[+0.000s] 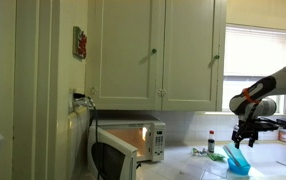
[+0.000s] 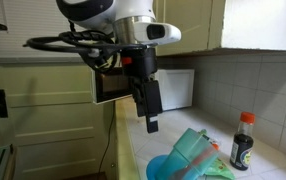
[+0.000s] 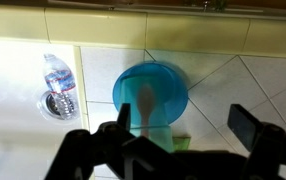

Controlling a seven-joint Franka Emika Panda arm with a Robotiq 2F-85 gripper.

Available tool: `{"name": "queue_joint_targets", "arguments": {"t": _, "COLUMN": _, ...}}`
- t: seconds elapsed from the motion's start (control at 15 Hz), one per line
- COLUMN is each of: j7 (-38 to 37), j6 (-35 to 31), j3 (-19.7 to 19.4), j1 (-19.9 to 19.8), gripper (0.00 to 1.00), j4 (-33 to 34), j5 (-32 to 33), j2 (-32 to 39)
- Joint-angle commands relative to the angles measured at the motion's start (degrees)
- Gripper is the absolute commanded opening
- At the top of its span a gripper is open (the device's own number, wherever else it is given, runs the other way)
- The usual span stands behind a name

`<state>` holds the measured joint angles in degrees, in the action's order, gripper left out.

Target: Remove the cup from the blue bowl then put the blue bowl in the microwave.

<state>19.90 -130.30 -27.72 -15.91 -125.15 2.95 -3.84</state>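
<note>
My gripper needs to tilt to match the cup's slant (image 2: 192,146) before it grasps, because the cup leans in the blue bowl (image 2: 183,158) while my gripper points almost straight down.
The blue bowl (image 3: 150,85) sits on the tiled counter and shows in both exterior views (image 1: 238,164) (image 2: 173,168). A translucent teal-green cup (image 3: 155,118) lies tilted in it, also seen in an exterior view (image 2: 198,150). My gripper (image 3: 183,125) is open and empty, hanging above the bowl and cup without touching them (image 1: 246,130) (image 2: 149,112). The microwave (image 1: 148,138) stands further along the counter with its door (image 1: 113,160) swung open and its inside lit orange. In an exterior view (image 2: 175,88) it is partly hidden behind the gripper.
A dark sauce bottle with a red cap (image 2: 242,141) (image 1: 210,143) stands near the bowl. A clear plastic water bottle (image 3: 59,85) is to the bowl's left in the wrist view. Small green items (image 1: 218,155) lie on the counter. Wall cabinets (image 1: 158,50) hang above.
</note>
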Motion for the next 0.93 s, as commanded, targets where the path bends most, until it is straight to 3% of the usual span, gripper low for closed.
{"name": "queue_joint_targets", "arguments": {"t": 0.0, "j7": 0.1, "j6": 0.1, "j3": 2.2, "j1": -2.0, "gripper": 1.00, "j4": 0.1, "j5": -0.2, "j2": 0.0}}
{"name": "queue_joint_targets", "arguments": {"t": 0.13, "j7": 0.1, "j6": 0.1, "j3": 2.5, "j1": -1.8, "gripper": 1.00, "j4": 0.0, "j5": -0.2, "j2": -0.6}}
{"name": "queue_joint_targets", "arguments": {"t": 0.47, "j7": -1.5, "j6": -5.0, "j3": 2.9, "j1": -3.5, "gripper": 1.00, "j4": -8.0, "j5": 1.0, "j2": -8.3}}
{"name": "queue_joint_targets", "arguments": {"t": 0.87, "j7": 8.3, "j6": -12.9, "j3": -0.7, "j1": -1.8, "gripper": 1.00, "j4": -16.3, "j5": -10.0, "j2": -12.8}}
